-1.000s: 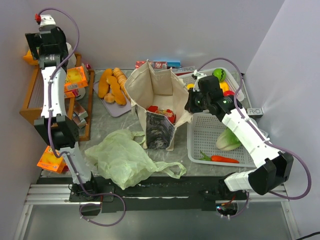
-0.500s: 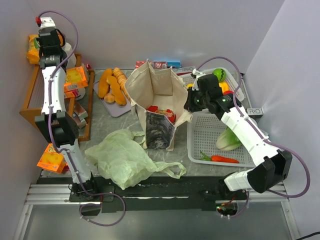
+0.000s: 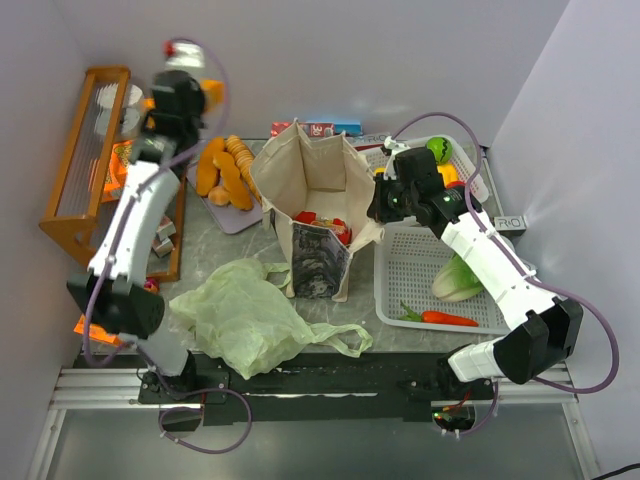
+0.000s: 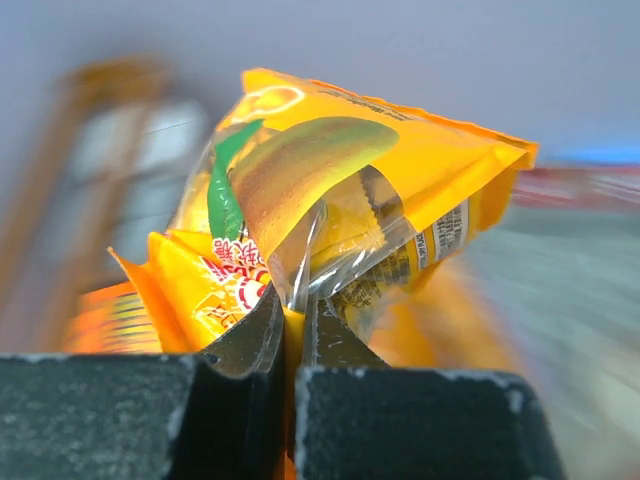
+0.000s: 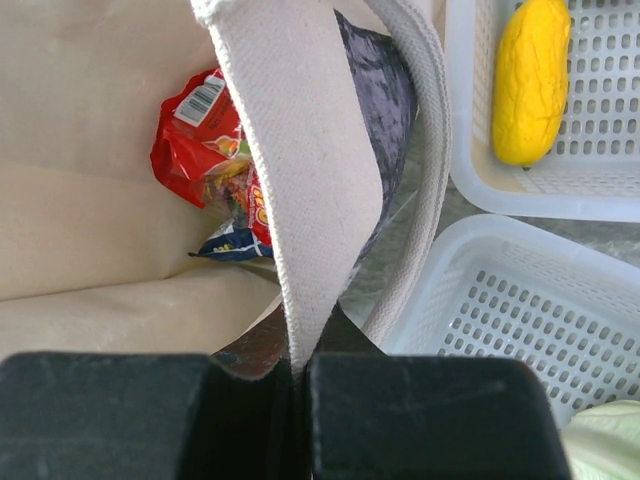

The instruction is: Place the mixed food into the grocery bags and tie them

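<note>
My right gripper is holding the beige tote's opening (image 3: 325,180) open, so my left gripper should continue to carry the orange snack packet until it hangs above the red packets (image 3: 326,228).
My left gripper (image 3: 192,97) is high over the back left of the table, shut on an orange snack packet (image 4: 330,200) that stands up between its jaws (image 3: 210,92). My right gripper (image 3: 378,207) is shut on the right rim of the beige canvas tote (image 3: 310,180), a fold of canvas (image 5: 300,170) pinched between its jaws. Red and blue packets (image 5: 215,160) lie inside the tote. The pale-green plastic bag (image 3: 245,315) lies crumpled at the front left. A cabbage (image 3: 458,277) and a carrot (image 3: 448,319) lie in the near white basket (image 3: 400,290).
A wooden rack (image 3: 85,150) with orange boxes stands at the far left. Bread loaves (image 3: 225,170) lie on a tray behind the green bag. The far basket (image 5: 600,190) holds a yellow fruit (image 5: 530,80) and a green one (image 3: 438,149).
The left gripper closed on the orange packet at the rack, then swung right, toward the tote. The right arm and tote have not moved.
</note>
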